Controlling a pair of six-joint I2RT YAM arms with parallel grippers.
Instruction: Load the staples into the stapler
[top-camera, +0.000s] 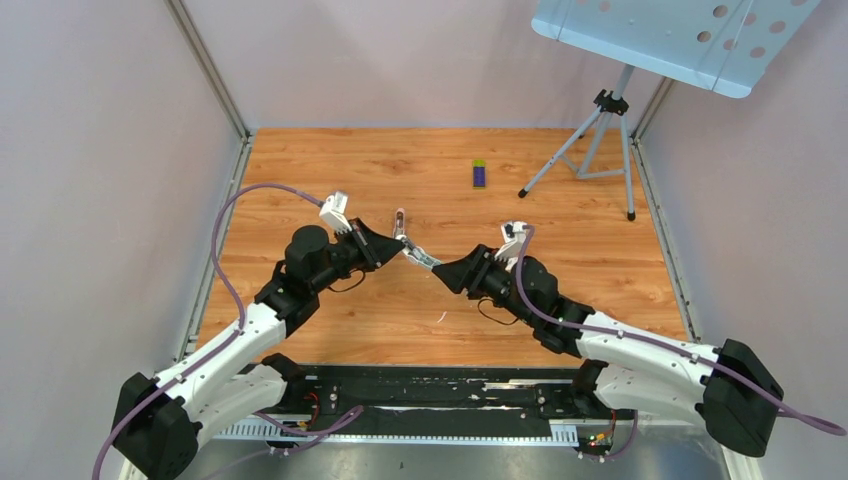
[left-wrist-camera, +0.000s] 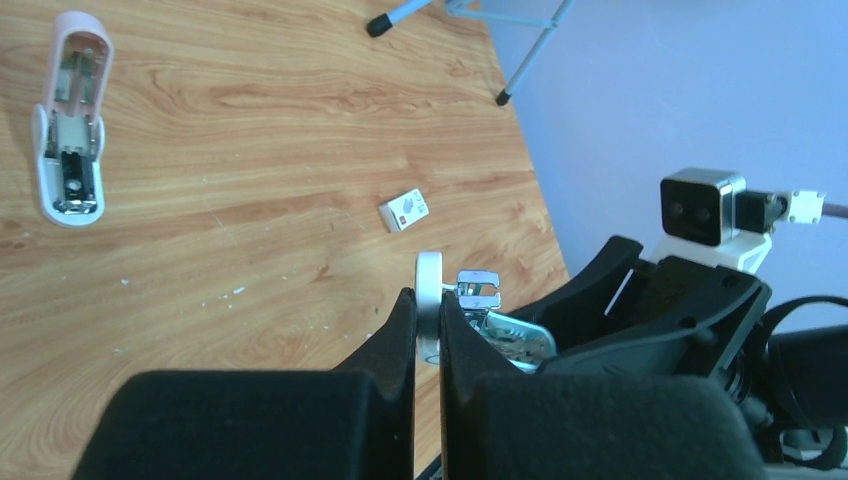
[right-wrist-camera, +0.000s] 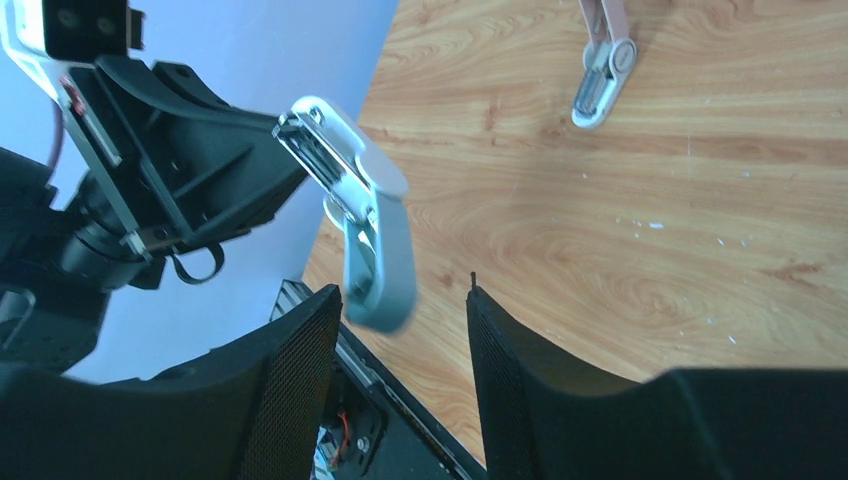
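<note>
The robot's left gripper has hold of the light-blue and white stapler by its base's tip (right-wrist-camera: 312, 116), so the right gripper should hold the stapler's loose end while the left gripper grips the stapler's hinge (right-wrist-camera: 381, 177).
My left gripper (left-wrist-camera: 428, 296) is shut on a light-blue and white stapler (right-wrist-camera: 366, 214) and holds it above the table, folded open at its hinge. Its chrome inner part (left-wrist-camera: 480, 291) shows beside my fingers. The free end hangs between the fingers of my right gripper (right-wrist-camera: 403, 295), which is open, and lies nearer the left finger. In the top view the two grippers meet mid-table, left (top-camera: 400, 250) and right (top-camera: 442, 268), with the stapler (top-camera: 421, 258) between them. I cannot see the grey staples block in any view.
A pink stapler (left-wrist-camera: 68, 120) lies open on the wood, also in the top view (top-camera: 400, 222) and the right wrist view (right-wrist-camera: 604, 68). A small white box (left-wrist-camera: 404, 210) lies nearby. A purple-and-green box (top-camera: 479, 174) and a tripod (top-camera: 596, 150) stand at the back.
</note>
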